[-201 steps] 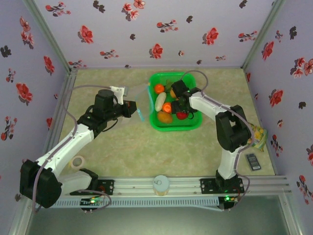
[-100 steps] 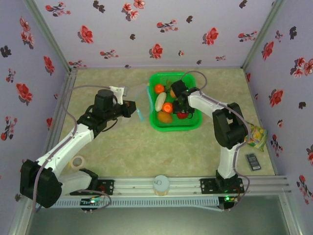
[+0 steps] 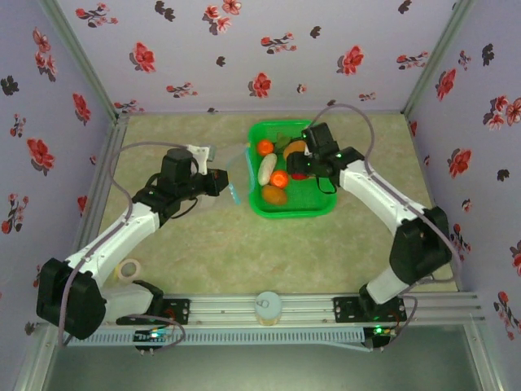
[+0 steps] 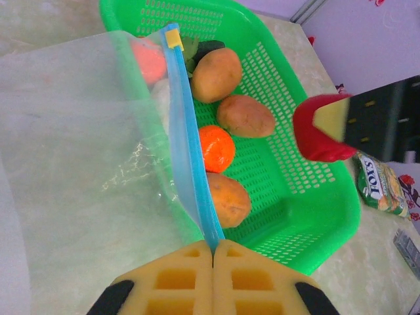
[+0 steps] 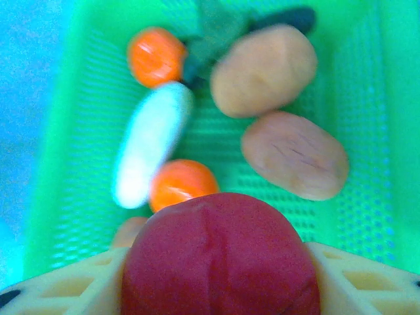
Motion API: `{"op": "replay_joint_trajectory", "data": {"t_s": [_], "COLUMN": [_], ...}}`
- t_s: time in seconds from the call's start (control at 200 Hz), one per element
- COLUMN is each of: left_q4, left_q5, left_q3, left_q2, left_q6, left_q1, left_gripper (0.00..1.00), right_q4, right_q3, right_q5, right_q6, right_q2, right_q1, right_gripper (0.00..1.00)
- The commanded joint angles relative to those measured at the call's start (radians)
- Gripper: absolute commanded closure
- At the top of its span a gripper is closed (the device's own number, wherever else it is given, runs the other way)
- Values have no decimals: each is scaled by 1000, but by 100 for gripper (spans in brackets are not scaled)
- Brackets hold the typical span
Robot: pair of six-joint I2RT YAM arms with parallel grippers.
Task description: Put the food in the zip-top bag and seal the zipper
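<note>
The red tomato (image 3: 299, 176) is clear of the basket's food and the bag's zipper faces it, so my right gripper should keep moving it across and let it go inside the bag (image 3: 234, 174).
My left gripper (image 4: 213, 246) is shut on the near end of the light-blue zipper (image 4: 190, 151), holding the clear zip-top bag (image 4: 79, 151) up beside the green basket (image 4: 328, 197). From above, that gripper (image 3: 221, 181) is left of the basket (image 3: 321, 208), with the zipper (image 3: 234, 193) at its tip. My right gripper (image 5: 220, 275) is shut on the red tomato (image 5: 220, 259), held above the basket (image 5: 367, 98). Below it lie two oranges (image 5: 156, 55) (image 5: 182, 184), a white piece (image 5: 151, 151) and three potato-like lumps (image 5: 262, 69) (image 5: 295, 154). The tomato (image 4: 321, 128) hangs over the basket's right side.
A yellow-green snack packet (image 4: 380, 190) lies on the table to the right of the basket. A roll of tape (image 3: 128, 269) sits near the left arm's base and a white round cap (image 3: 267, 305) rests on the front rail. Flowered walls close in three sides.
My right gripper has risen out of the basket with the tomato, and its arm has swung out to the right. The left gripper and the bag have barely moved.
</note>
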Motion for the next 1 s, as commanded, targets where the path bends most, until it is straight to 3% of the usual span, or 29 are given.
{"op": "replay_joint_trajectory", "data": {"t_s": [0.0, 0.285, 0.685, 0.89, 0.995], "left_q4": [11, 49, 116, 154, 172], "left_q5": [21, 66, 129, 153, 160], "left_q3": [44, 85, 67, 70, 66], "left_q2": [17, 49, 29, 27, 37], "left_q6": [1, -31, -88, -111, -122], "left_q1": [8, 8, 0, -1, -1], "left_gripper": [100, 100, 100, 100, 100], "right_q4": [57, 205, 290, 278, 260], "right_q3": [-25, -42, 21, 53, 74], "right_q5": [-167, -381, -414, -408, -406], "right_q6": [9, 74, 113, 115, 111], "right_q2": [-54, -73, 77, 131, 148], "right_q1": [24, 128, 188, 213, 223], "right_gripper": [54, 52, 51, 46, 33]}}
